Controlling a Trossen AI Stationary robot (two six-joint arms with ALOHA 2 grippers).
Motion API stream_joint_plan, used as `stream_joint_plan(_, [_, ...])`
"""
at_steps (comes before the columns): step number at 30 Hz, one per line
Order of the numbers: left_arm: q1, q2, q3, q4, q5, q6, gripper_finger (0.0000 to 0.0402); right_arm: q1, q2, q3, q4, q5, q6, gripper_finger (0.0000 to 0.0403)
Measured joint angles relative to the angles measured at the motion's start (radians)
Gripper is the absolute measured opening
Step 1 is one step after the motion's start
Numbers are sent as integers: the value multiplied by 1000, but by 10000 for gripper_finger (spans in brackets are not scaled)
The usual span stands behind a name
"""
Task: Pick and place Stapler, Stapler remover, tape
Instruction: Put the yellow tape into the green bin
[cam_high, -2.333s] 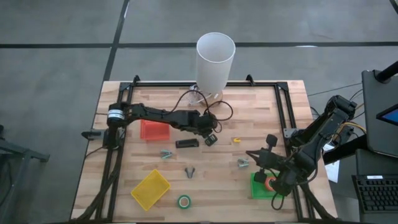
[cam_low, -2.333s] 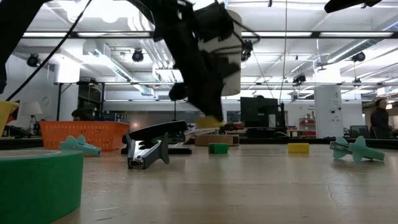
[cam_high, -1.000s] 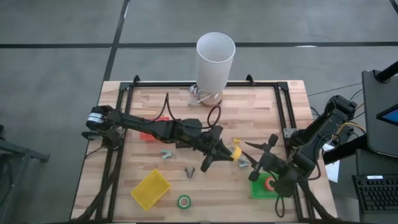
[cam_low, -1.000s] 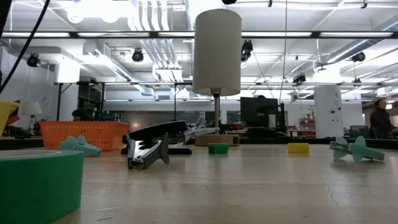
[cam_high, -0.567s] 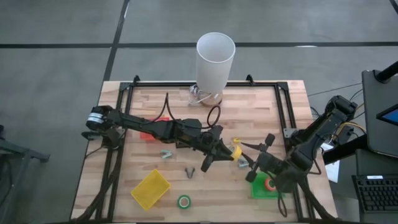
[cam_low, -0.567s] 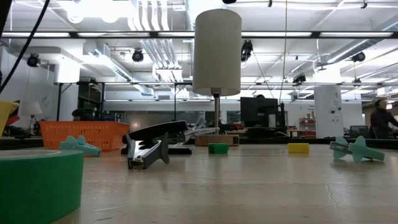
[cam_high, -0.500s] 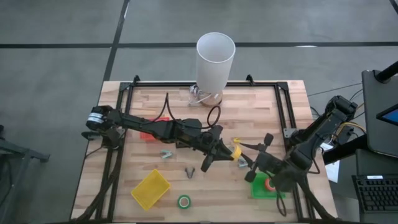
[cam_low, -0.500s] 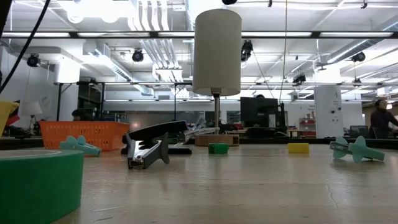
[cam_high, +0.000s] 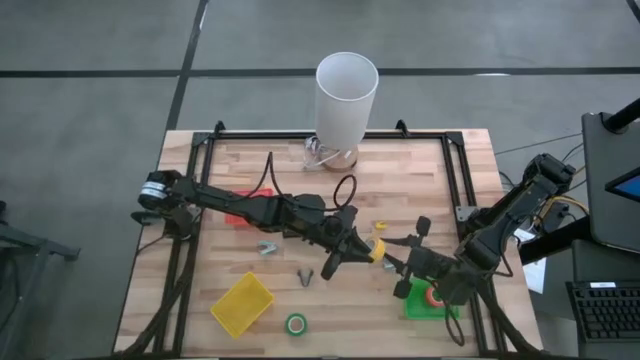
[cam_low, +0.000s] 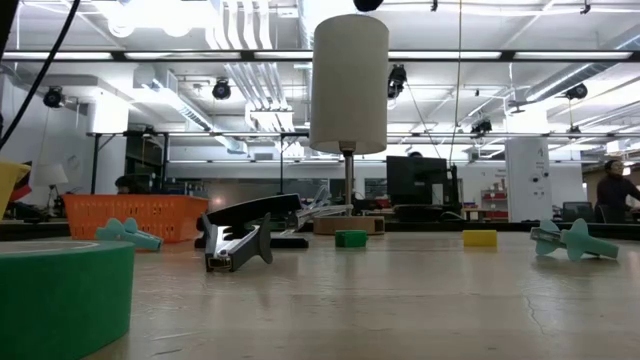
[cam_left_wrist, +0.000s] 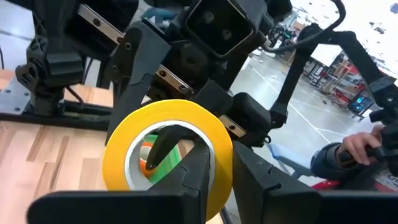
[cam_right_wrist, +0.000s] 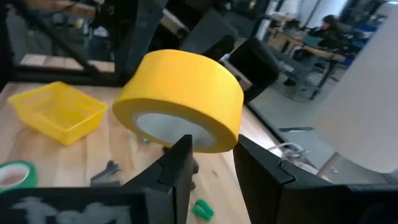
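Note:
I should open my left gripper and hand over the yellow tape ring that it is pinching, because the green tray is under my right gripper.
A yellow tape ring hangs above the table's middle, with my left gripper shut on it. My right gripper reaches in from the right; in its wrist view its two fingers stand on either side of the ring's lower rim. The black stapler lies on the table. A green tape ring lies near the front edge. An orange-red tape ring lies in the green tray. Grey staple removers lie on the wood. My left gripper has one finger inside the ring's hole and one outside, pinching the ring's wall. It comes in about level from the table's left. The ring stands on edge, lifted clear of the table. My right gripper: I cannot tell whether its fingers touch the ring.
A tall white cylinder stands at the far edge. A yellow tray sits at the front left and a red tray lies partly under my left arm. Another staple remover lies near the middle.
My right gripper has turned and edged a little toward the yellow tape. My left gripper has sunk slightly and moved sideways with the ring held up.

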Motion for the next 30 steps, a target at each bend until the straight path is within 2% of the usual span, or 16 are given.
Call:
stream_joint_plan(12, [-2, 0, -4, 11, -6, 1, 63, -13, 0, 6, 52, -1, -60, 106])
stream_joint_plan(23, [-1, 0, -37, 32, -8, -1, 64, -18, 0, 4, 51, -7, -65, 43])
stream_joint_plan(30, [-1, -1, -42, 30, -12, -5, 67, -17, -6, 6, 20, -45, -28, 48])
